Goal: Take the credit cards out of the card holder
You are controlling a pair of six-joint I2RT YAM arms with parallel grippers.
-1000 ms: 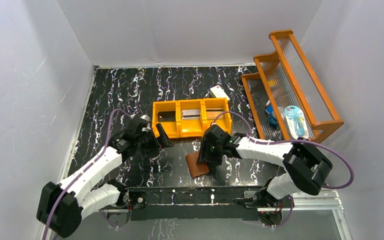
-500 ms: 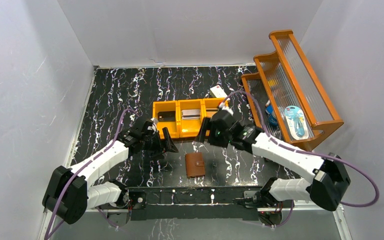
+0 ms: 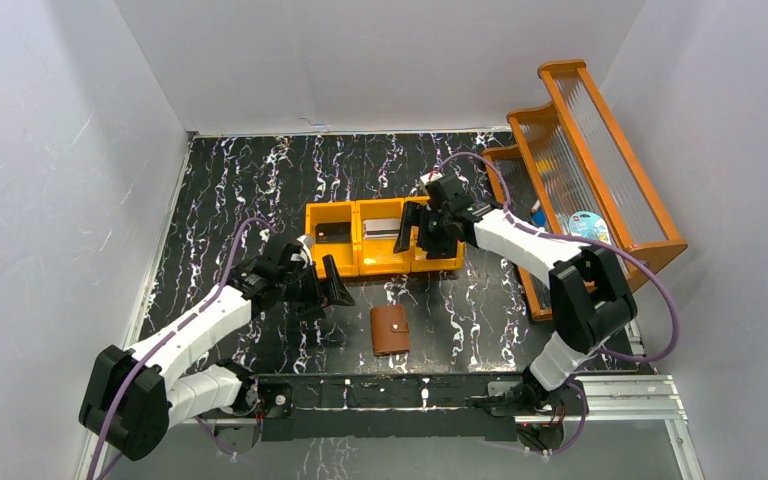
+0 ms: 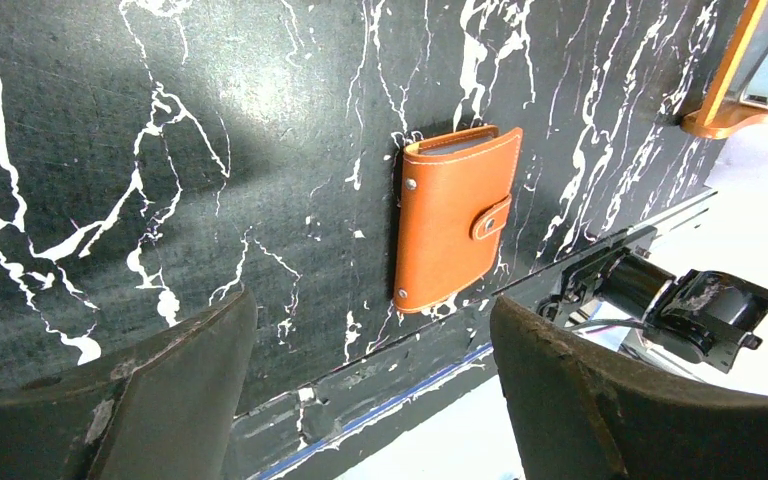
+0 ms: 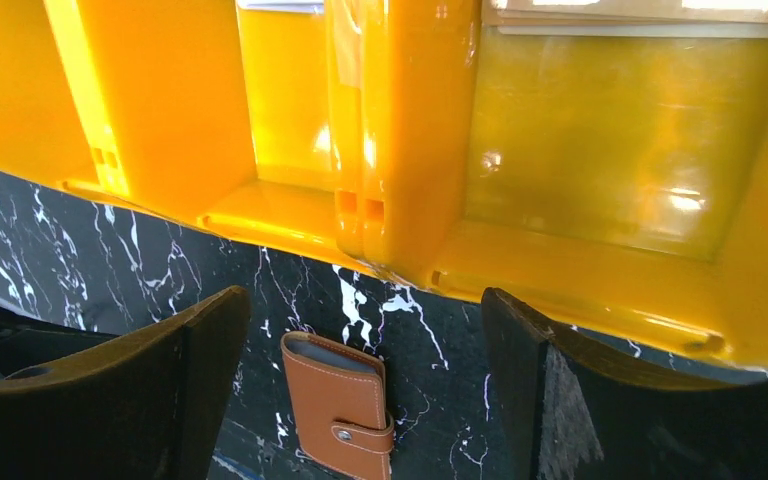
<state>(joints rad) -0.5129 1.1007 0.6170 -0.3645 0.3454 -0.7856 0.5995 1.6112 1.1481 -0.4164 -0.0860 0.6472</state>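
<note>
The card holder's fastened snap tab [image 3: 400, 328] is at the card holder's edge closer to the robot's right gripper, so next the right gripper pulls the tab open before any cards are taken out.
The card holder [image 3: 391, 329] is a brown leather wallet. It lies closed and flat on the black marble table near the front edge, its snap tab [image 4: 490, 218] fastened. Nothing touches it. A black credit card [image 3: 333, 232] lies in the left compartment of the orange tray [image 3: 360, 264], and a grey credit card [image 3: 383, 228] lies in the middle one. My left gripper [image 3: 325, 280] hovers open to the left of the card holder [image 4: 455, 230]. My right gripper [image 3: 417, 235] is open over the tray's right compartment, well behind the card holder [image 5: 340, 415].
A cream-white box [image 3: 438, 185] lies behind the tray. An orange stepped rack [image 3: 580, 150] with blue items stands at the right. White walls close in the table on three sides. The arms' base rail [image 3: 390, 392] runs along the near edge.
My right gripper let go of the card holder, opened wide and moved back over the tray. The card holder went from tilted to lying flat. My left gripper shifted slightly nearer and to the right.
</note>
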